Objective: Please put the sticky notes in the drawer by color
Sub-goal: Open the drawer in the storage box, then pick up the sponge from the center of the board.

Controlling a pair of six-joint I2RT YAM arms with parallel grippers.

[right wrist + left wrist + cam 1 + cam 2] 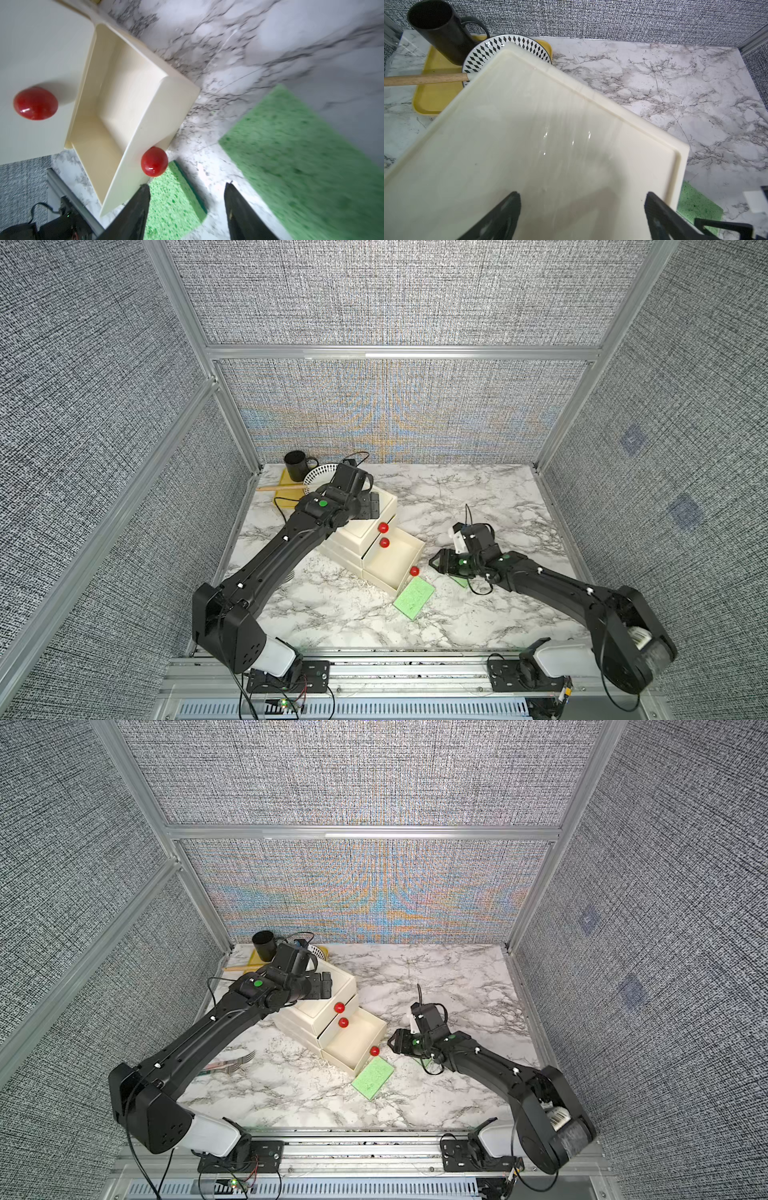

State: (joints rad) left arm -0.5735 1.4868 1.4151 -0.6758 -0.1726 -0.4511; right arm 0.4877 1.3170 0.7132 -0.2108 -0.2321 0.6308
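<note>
I expect the farther green sponge (pixel 306 162) to stay straight when I lift it by its edge, because the matching sponge shows a thick layered side (pixel 190 187).
The cream drawer cabinet (pixel 387 498) stands at centre left with red knobs (pixel 382 527) on its fronts. Its bottom drawer (pixel 395 560) is pulled out and shows nothing inside (pixel 128 93). One green sponge lies flat on the table just in front of that drawer's knob (pixel 154 161). A second green sponge lies partly under my right arm (pixel 460 581). My right gripper (pixel 187 186) hovers open between the two sponges, holding nothing. My left gripper (pixel 582 196) is open over the cabinet top (pixel 550 124).
At the back left a yellow tray (pixel 286 497) carries a black mug (pixel 297 465), a patterned plate (pixel 481 56) and a wooden-handled utensil (pixel 425 80). A fork (pixel 237 1063) lies under my left arm. Enclosure walls ring the marble table (pixel 478 497).
</note>
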